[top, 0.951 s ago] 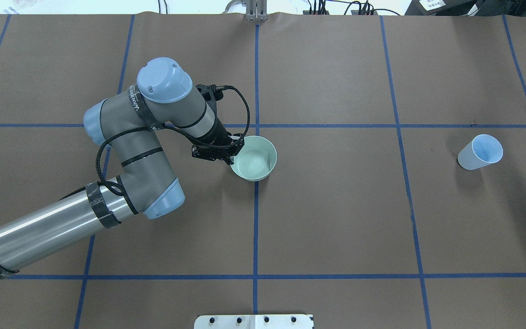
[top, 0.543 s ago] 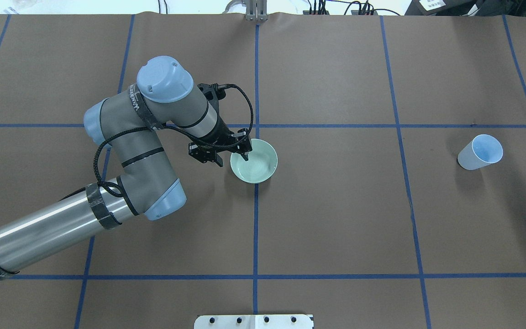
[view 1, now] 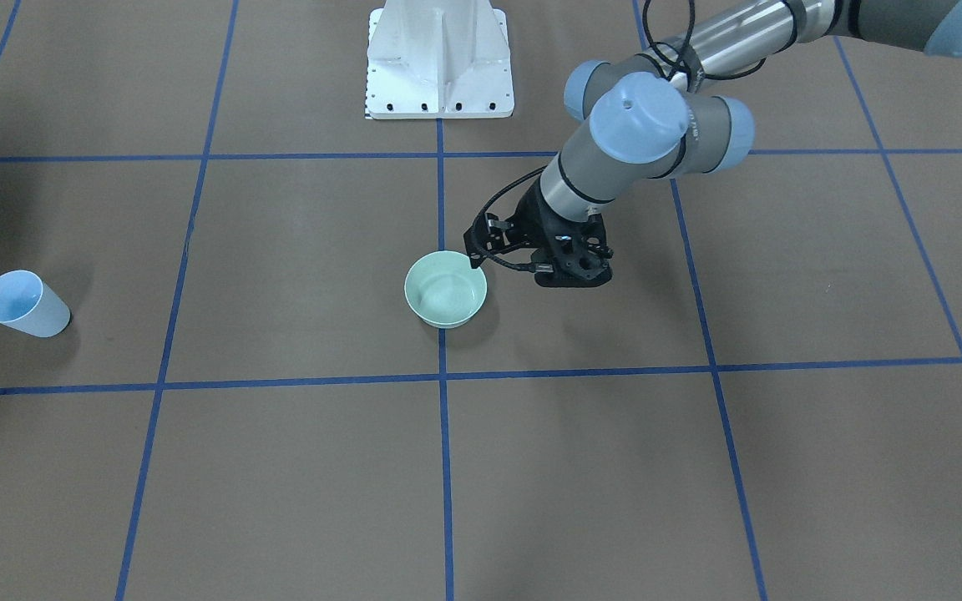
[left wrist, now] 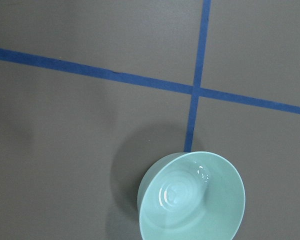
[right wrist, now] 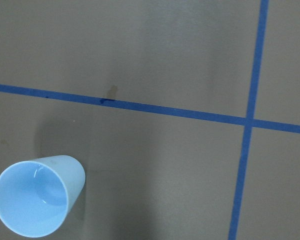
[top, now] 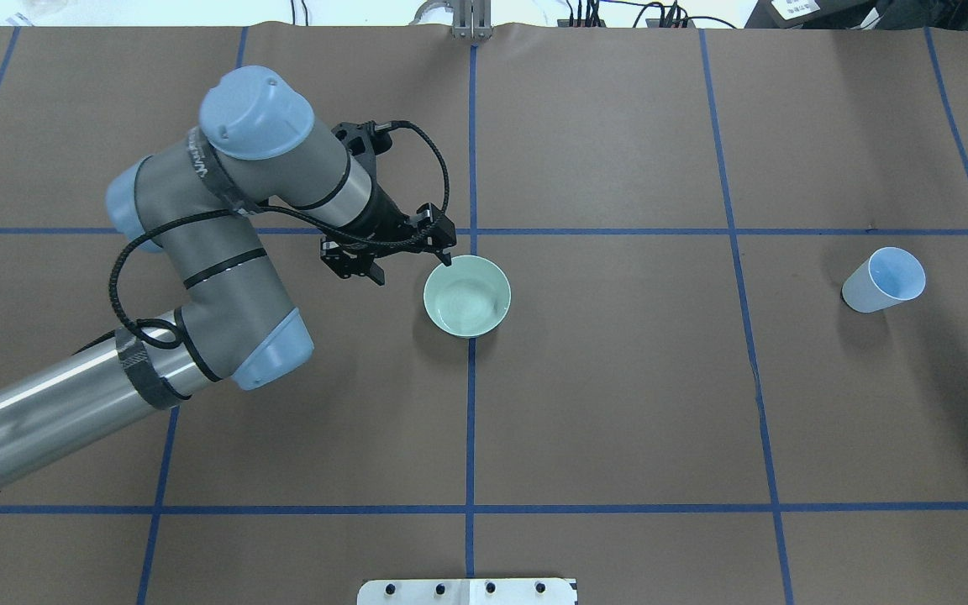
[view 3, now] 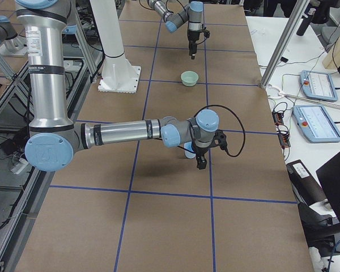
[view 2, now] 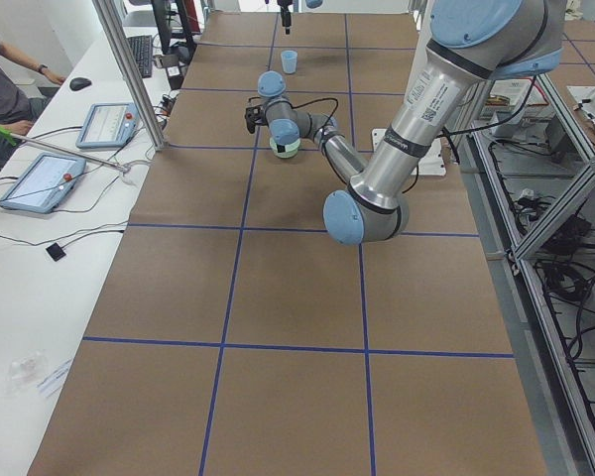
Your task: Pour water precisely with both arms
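Observation:
The light blue cup is off to one side of the robot's right gripper, so the robot should turn that gripper and move its open fingers around the cup's side.
A mint green bowl (top: 467,296) stands upright on the brown table at the centre; it also shows in the front view (view 1: 446,290) and the left wrist view (left wrist: 190,197). My left gripper (top: 412,269) is open and empty, just left of the bowl's far rim and apart from it (view 1: 531,271). A light blue cup (top: 883,280) stands far right, also in the right wrist view (right wrist: 37,197). My right gripper (view 3: 201,161) hangs next to the cup in the exterior right view; I cannot tell whether it is open or shut.
Blue tape lines (top: 470,420) divide the table into squares. The white base plate (view 1: 439,63) sits at the robot's edge. A side table with tablets (view 2: 40,178) and metal posts (view 2: 129,79) runs along the far side.
My left gripper has opened and let go of the bowl's rim, then drawn back to the left and away. The bowl has settled flat. The cup has not moved.

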